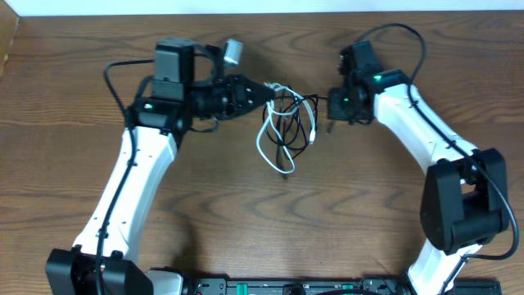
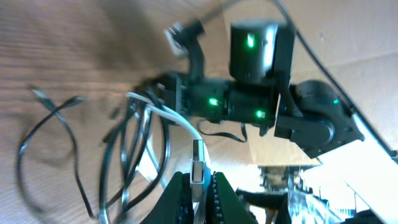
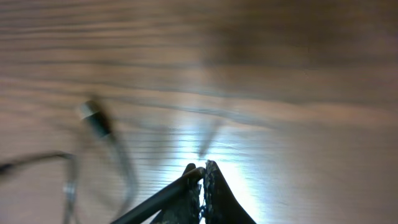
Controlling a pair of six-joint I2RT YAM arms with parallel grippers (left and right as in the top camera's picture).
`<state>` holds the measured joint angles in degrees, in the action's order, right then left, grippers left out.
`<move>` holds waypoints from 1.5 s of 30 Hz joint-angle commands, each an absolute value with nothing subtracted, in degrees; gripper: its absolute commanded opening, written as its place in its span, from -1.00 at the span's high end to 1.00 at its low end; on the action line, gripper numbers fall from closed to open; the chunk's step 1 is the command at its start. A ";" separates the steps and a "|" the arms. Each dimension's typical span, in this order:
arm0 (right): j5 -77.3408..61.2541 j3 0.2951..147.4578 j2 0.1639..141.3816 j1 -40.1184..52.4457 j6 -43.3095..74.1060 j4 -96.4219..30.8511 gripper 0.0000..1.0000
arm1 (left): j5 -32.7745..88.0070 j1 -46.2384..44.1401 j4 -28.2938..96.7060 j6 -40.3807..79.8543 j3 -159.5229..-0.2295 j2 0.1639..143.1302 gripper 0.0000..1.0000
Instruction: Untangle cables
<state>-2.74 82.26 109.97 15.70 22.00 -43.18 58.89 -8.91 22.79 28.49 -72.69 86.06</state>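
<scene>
The white cable is looped through the black cables, so next my right gripper lets go of its black cable and takes the white cable's plug end from my left gripper.
A tangle of one white cable and black cables lies mid-table between my two grippers. My left gripper is at the tangle's left top. In the left wrist view its jaws are shut on the white cable's metal USB plug, with the white cable and black loops hanging beyond. My right gripper is at the tangle's right. In the right wrist view its jaws are shut on a black cable. A blurred black plug end lies to the left.
The wooden table surrounds the tangle. A loose black plug end lies just below my right gripper. My right arm fills the far side of the left wrist view. Thick arm wires loop near both wrists.
</scene>
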 commanded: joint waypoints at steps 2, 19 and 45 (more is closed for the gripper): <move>3.53 81.19 109.08 8.49 23.31 -47.27 0.98 | 60.58 -3.31 23.07 26.13 -73.65 84.53 0.85; -22.44 81.21 108.20 -8.71 6.50 -48.25 0.97 | 55.07 -1.10 28.56 22.11 -73.63 84.60 0.85; -55.33 81.19 105.80 15.29 -19.40 -37.58 -0.31 | 68.58 -9.69 24.53 26.39 -73.63 84.60 0.85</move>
